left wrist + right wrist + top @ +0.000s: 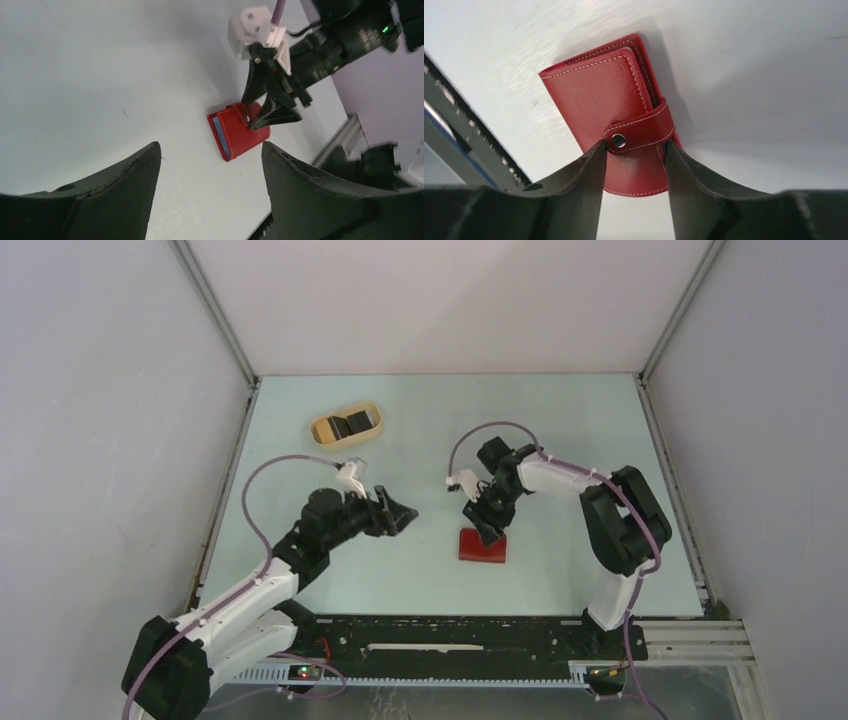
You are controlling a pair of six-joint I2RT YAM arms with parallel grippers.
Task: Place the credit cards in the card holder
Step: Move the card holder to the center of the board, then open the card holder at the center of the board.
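The snap strap (641,129) is shut and the card holder lies loose, so my left gripper should pin the card holder (467,546) before my right gripper pulls the strap open.
The red card holder (482,546) lies flat on the table, folded shut with its snap strap (639,131) closed. It also shows in the right wrist view (599,95) and in the left wrist view (240,132), where a pale blue inner edge shows. My right gripper (490,530) points down onto it, open a little, with its fingertips (596,150) on either side of the strap (634,144). My left gripper (400,515) hovers to the left of the holder, open wide and empty (211,146). The credit cards (352,425) lie in a tan dish at the back left, too small for detail.
The tan oval dish (322,430) stands at the back left of the table. A black rail (450,640) runs along the near edge between the arm bases. Grey walls close in the left, right and back sides.
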